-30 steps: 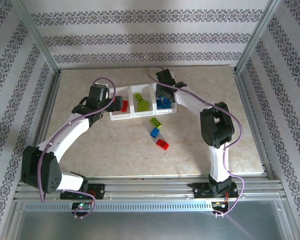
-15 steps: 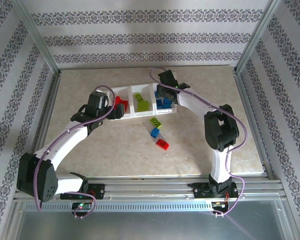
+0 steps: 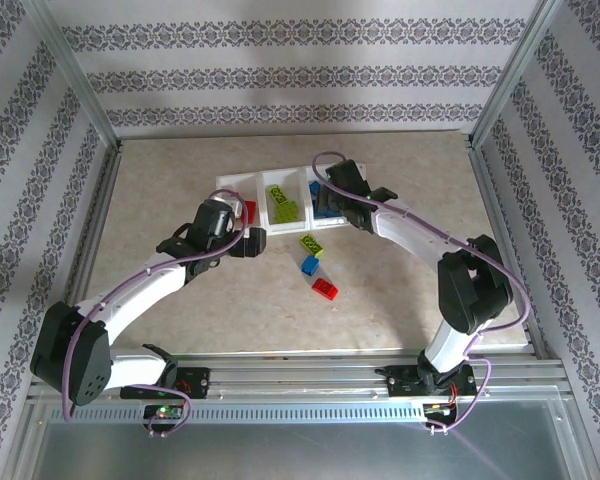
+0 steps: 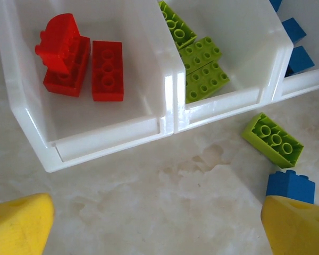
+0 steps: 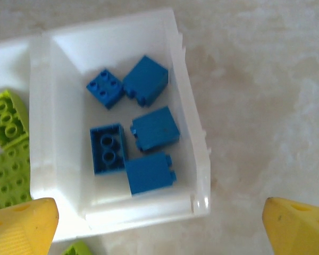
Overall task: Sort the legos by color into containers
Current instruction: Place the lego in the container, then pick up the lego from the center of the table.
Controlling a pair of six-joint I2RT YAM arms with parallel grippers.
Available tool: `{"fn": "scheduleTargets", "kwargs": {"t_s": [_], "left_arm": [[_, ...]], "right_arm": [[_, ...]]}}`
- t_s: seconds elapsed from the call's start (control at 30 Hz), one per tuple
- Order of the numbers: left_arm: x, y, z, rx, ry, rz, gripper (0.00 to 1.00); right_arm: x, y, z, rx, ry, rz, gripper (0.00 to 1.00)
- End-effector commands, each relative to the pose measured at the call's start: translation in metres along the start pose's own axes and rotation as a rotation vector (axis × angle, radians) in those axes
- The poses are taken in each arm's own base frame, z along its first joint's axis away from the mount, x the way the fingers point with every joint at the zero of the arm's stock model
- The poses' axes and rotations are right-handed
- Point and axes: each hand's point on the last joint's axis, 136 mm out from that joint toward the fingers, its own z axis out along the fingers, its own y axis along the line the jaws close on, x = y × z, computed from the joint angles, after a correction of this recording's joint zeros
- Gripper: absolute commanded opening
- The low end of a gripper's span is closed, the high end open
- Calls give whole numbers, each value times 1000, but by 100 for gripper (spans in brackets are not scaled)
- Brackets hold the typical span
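The loose blue brick's sides are free of the green and red bricks, so the robot's right gripper should carry on to that brick and close across its sides.
The containers are three joined white bins at the table's middle back. In the left wrist view the left bin holds red legos and the middle bin holds green legos. The right bin holds several blue legos. A green brick, a blue brick and a red brick lie loose in front of the tray. My left gripper hangs open over bare table just before the tray. My right gripper is open and empty above the blue bin's near wall.
The loose green brick and blue brick lie close to my left gripper's right fingertip. Metal frame posts and patterned walls bound the table on three sides. Open tabletop lies left and right of the tray.
My right gripper has spread its jaws wide over the blue bin and drawn back a little. My left gripper has moved off the red bin, nearer and to the right.
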Motion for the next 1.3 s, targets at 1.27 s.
{"fn": "scheduleTargets", "kwargs": {"t_s": [1.27], "left_arm": [[14,6,7,-24,-17,-80,100]], "right_arm": [[166,52,19,38,368,-11,81]]}}
